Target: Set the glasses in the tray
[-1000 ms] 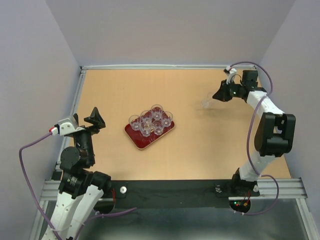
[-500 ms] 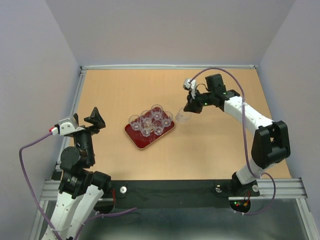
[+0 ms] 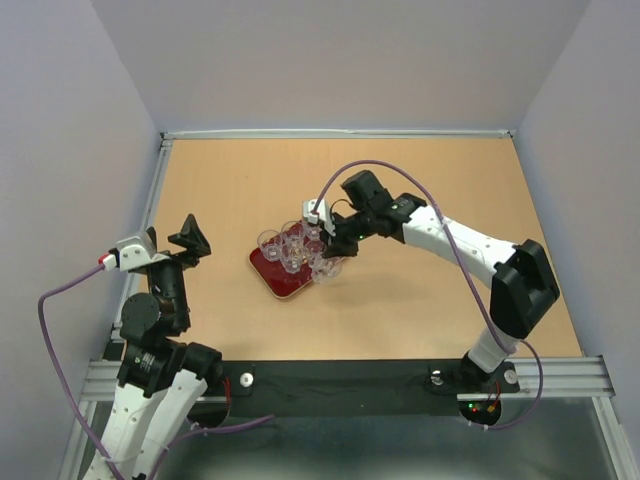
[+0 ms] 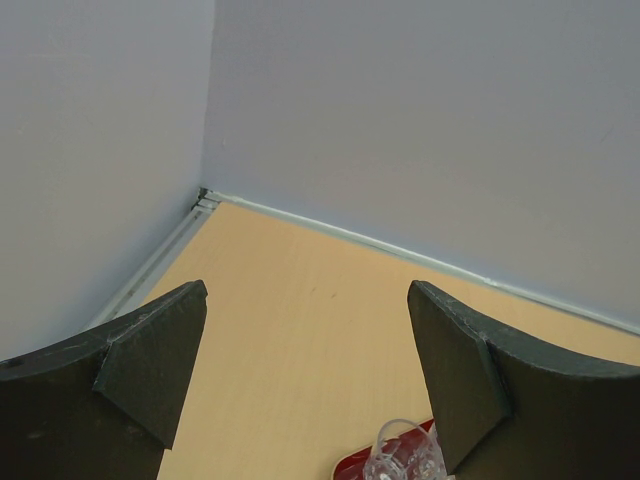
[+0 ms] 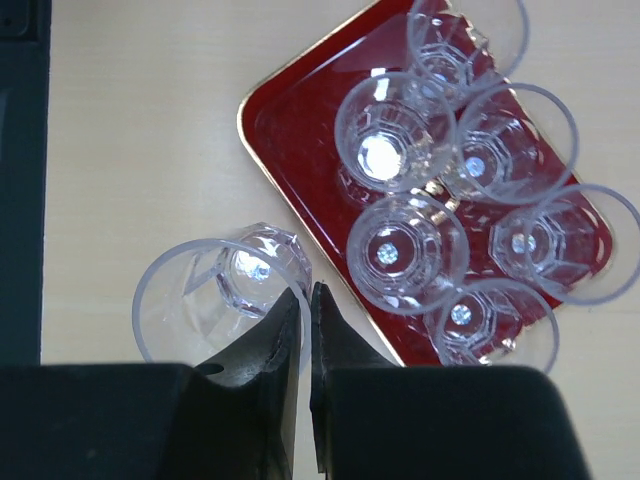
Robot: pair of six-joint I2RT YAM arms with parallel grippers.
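Note:
I can see the glass hanging upright and the tray's near corner free, so my right gripper should keep carrying the glass there until its base rests inside.
The dark red tray lies at the table's middle with several clear glasses standing in it. In the right wrist view the tray and its glasses fill the upper right. My right gripper is shut on the rim of one more glass, one finger inside and one outside. That glass hangs just outside the tray's long near-right edge, over bare table. My left gripper is open and empty, raised at the table's left; its own view shows one glass low down.
The tan tabletop is walled by grey panels at the back and sides, with a metal rail along the left edge. A black strip runs along the near edge between the arm bases.
My right arm has swung from the far right of the table to the tray, carrying the glass with it. The left arm has not moved.

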